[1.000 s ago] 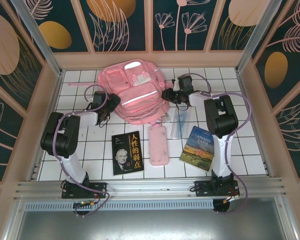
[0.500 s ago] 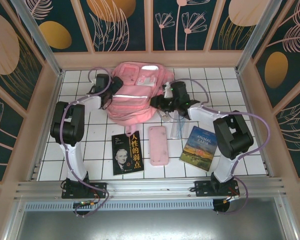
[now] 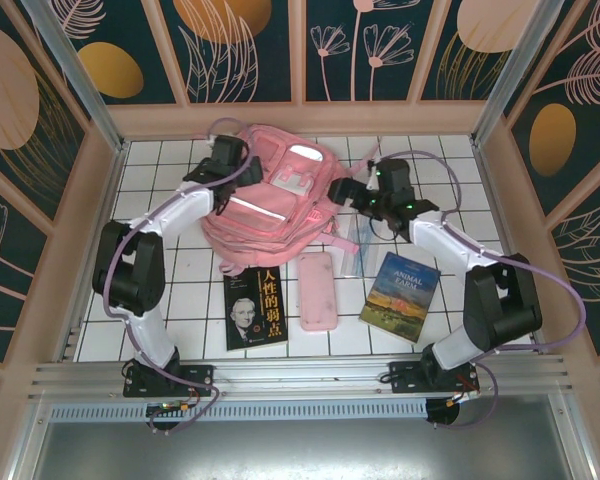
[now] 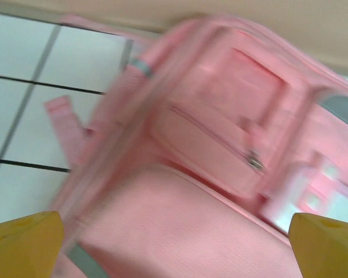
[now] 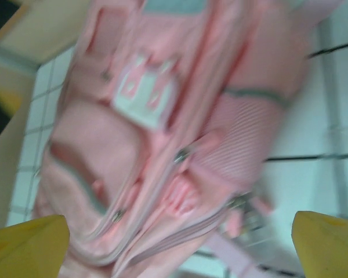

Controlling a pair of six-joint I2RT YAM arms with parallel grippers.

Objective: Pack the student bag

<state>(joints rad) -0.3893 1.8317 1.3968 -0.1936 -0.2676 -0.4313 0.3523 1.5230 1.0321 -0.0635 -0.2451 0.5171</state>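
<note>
My gripper will make the student bag's front (image 3: 280, 195) rise and swell along when it lifts, because the large front pocket's edge (image 4: 220, 201) is joined to the student bag's soft pink front.
The student bag (image 3: 276, 200), a large pink backpack with a silver-white stripe, lies on its back on the far middle tiles. My left gripper (image 3: 223, 165) is at the bag's upper left side. In the left wrist view its yellow fingertips (image 4: 23, 246) stand wide apart, open, with the bag's pink fabric (image 4: 180, 220) close in front. My right gripper (image 3: 352, 192) hovers just off the bag's right side. It is open too, yellow fingertips (image 5: 327, 243) far apart, facing the zippers and front pockets (image 5: 139, 145). Both wrist views are blurred.
In front of the bag lie a black book (image 3: 255, 308), a flat pink pencil case (image 3: 317, 290), a clear plastic zip bag (image 3: 352, 243) and a blue "Animal Farm" book (image 3: 400, 296). Dark patterned walls (image 3: 300, 118) close in the tiled floor.
The right gripper has opened and drawn back to the right of the bag. The left gripper has moved toward the far wall along the bag's left side. The bag has shifted and turned clockwise.
</note>
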